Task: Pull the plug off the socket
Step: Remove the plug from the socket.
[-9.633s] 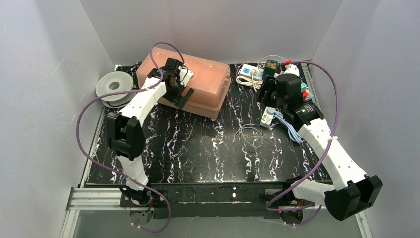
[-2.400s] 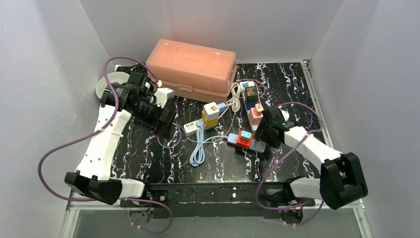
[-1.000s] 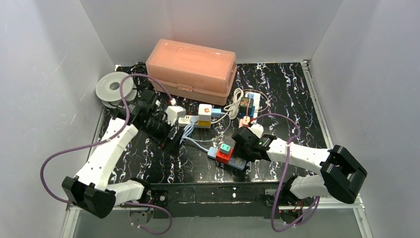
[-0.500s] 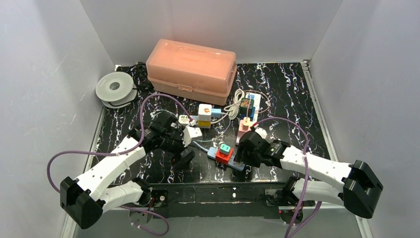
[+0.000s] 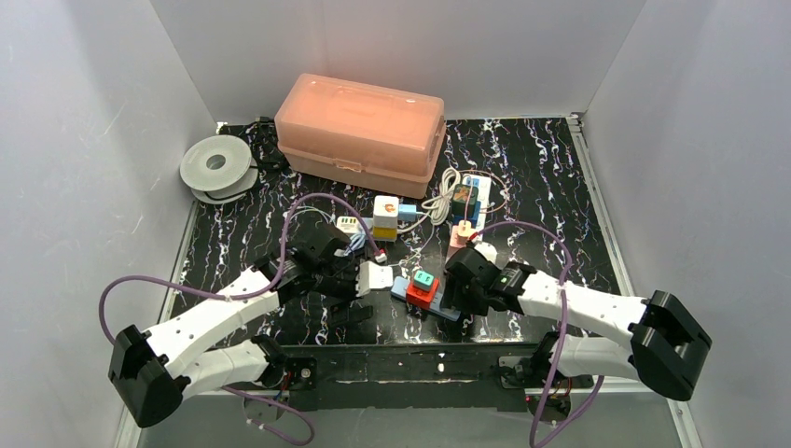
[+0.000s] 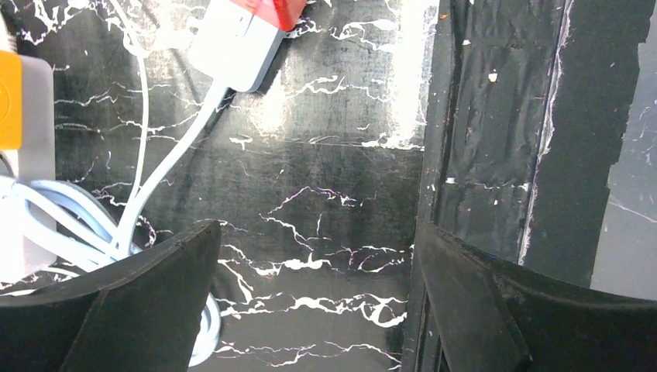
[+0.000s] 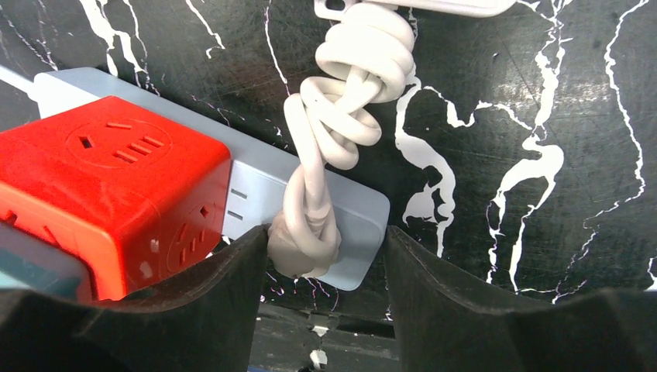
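My left gripper is to keep moving toward the cube [image 5: 423, 291] until its fingers straddle it, as the red cube's sides [image 5: 417, 298] are clear of my right gripper at the plug.
A pale blue socket strip [image 7: 256, 194] lies near the table's front and carries a red cube adapter [image 7: 108, 186]. A white plug [image 7: 304, 240] with a knotted cord [image 7: 349, 85] sits in the strip's end socket. My right gripper [image 7: 325, 240] is open astride that plug: one finger touches it and the other stands off with a gap. From above, the right gripper [image 5: 459, 297] covers the strip's right end, beside the red cube [image 5: 419, 297] and a teal cube [image 5: 425, 278]. My left gripper [image 6: 318, 229] is wide open over bare table, short of the strip's other end [image 6: 236, 46].
A pink lidded box [image 5: 364, 121] stands at the back and a grey spool [image 5: 216, 168] at the back left. More strips with cube adapters [image 5: 385, 217] and tangled cables [image 5: 438, 201] lie mid-table. The black front rail [image 6: 480, 155] runs just beside the left gripper.
The left arm has swung forward and right, from the white strip down to the blue strip's left end. The right gripper has shifted slightly at the strip's right end.
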Action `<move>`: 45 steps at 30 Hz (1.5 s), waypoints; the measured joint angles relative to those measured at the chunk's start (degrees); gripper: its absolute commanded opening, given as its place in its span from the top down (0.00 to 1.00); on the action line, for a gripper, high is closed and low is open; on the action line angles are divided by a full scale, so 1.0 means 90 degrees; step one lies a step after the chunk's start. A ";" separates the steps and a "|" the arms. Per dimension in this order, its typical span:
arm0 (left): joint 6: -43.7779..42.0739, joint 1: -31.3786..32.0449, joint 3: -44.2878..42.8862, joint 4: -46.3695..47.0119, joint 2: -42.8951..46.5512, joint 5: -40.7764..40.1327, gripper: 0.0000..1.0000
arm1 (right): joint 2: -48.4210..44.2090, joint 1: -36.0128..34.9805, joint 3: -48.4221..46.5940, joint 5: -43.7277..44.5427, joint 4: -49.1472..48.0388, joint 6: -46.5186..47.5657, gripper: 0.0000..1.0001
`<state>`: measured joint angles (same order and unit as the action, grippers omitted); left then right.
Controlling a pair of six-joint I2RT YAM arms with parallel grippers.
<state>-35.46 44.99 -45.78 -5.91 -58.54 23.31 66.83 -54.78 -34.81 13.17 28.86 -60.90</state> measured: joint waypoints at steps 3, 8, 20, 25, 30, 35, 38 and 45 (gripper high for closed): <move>-0.0158 0.0126 0.0036 0.0114 -0.0039 -0.0015 0.00 | -0.0226 -0.0005 0.0100 0.0066 -0.0063 0.0097 0.43; -0.0437 0.0321 -0.0019 0.0393 -0.0376 0.0005 0.00 | -0.0661 -0.0005 0.0527 0.0114 -0.0381 0.0177 0.43; -0.0750 0.0597 -0.0838 0.1158 -0.2113 0.0622 0.00 | -0.1248 -0.0005 0.1059 0.0087 -0.0937 0.0512 0.41; -0.0760 0.0714 -0.0918 0.1457 -0.2606 0.0748 0.00 | -0.1268 -0.0005 0.1056 0.0092 -0.0942 0.0634 0.41; -0.0525 0.0821 -0.0984 0.1931 -0.2895 0.0818 0.00 | -0.1396 -0.0005 0.1124 0.0153 -0.0962 0.0748 0.41; -0.0189 0.0860 -0.1027 0.2557 -0.3218 0.0622 0.00 | -0.1627 -0.0005 0.1316 0.0158 -0.1117 0.0763 0.41; -0.0129 0.0860 -0.1027 0.2880 -0.3315 0.0508 0.00 | -0.1678 -0.0005 0.1358 0.0155 -0.1166 0.0797 0.41; -0.0185 0.0860 -0.1044 0.2931 -0.3466 0.0903 0.01 | -0.1676 -0.0005 0.1358 0.0151 -0.1183 0.0896 0.41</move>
<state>-37.12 52.73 -55.18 20.47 -89.73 31.44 51.75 -54.83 -22.59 14.52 18.22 -52.84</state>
